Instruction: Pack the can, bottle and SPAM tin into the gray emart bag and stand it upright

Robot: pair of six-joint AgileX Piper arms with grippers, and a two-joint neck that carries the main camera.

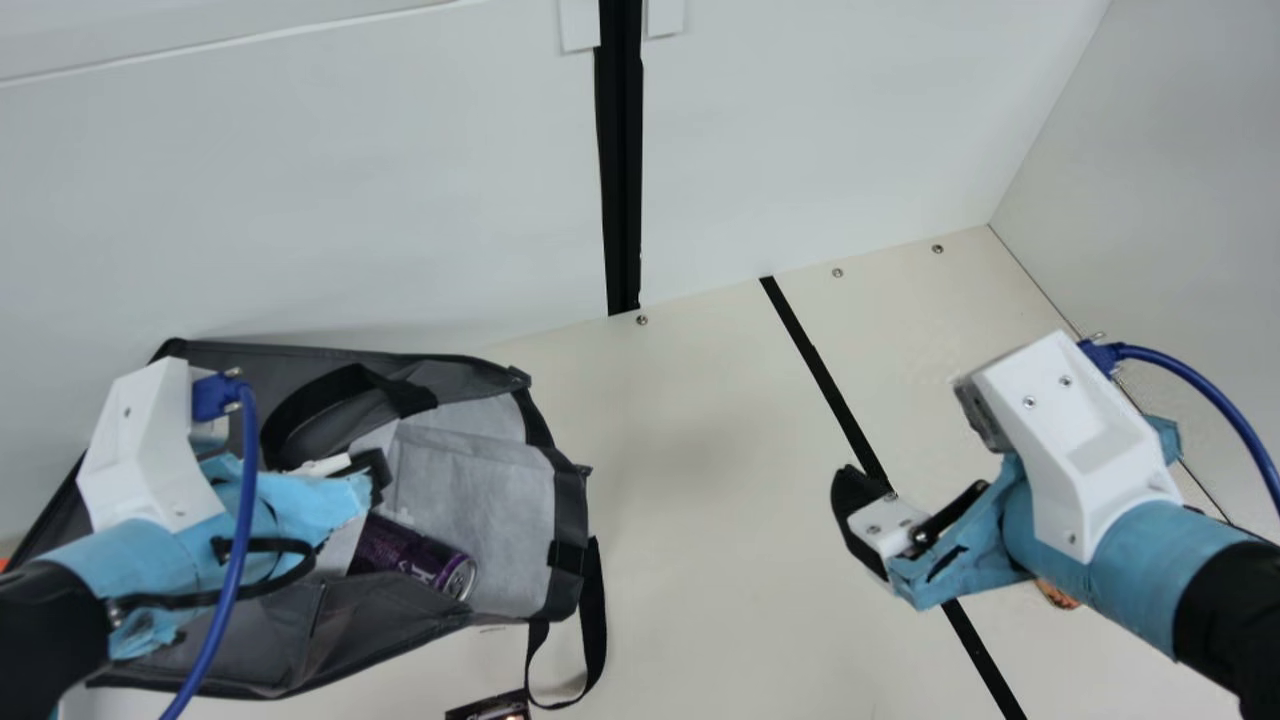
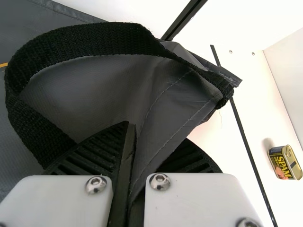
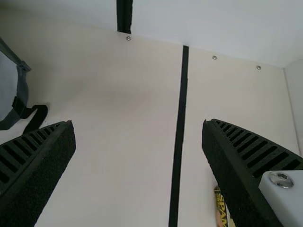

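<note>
I expect the gray bag's corner (image 1: 516,380) to move inward when I push the SPAM tin in, because the corner hangs loose and creased (image 2: 196,85) past my left gripper.
My left gripper (image 1: 372,474) is over the gray bag (image 1: 330,645), which lies open at the left. In the left wrist view that gripper (image 2: 142,144) is shut on a fold of the bag's gray fabric (image 2: 165,101), beside a black strap. A purple can (image 1: 415,558) lies inside the bag, partly covered. My right gripper (image 1: 858,520) hangs over the right of the table; in the right wrist view the gripper (image 3: 138,125) stands open with nothing between its fingers. The SPAM tin (image 2: 285,162) sits on the table, mostly hidden behind a finger in the right wrist view (image 3: 220,207).
A dark item (image 1: 490,708) lies at the main view's bottom edge, near a loose black strap (image 1: 595,610) of the bag. White walls (image 1: 400,200) rise behind and at the right. A black line (image 1: 830,380) crosses the cream table (image 1: 700,480) between the bag and my right gripper.
</note>
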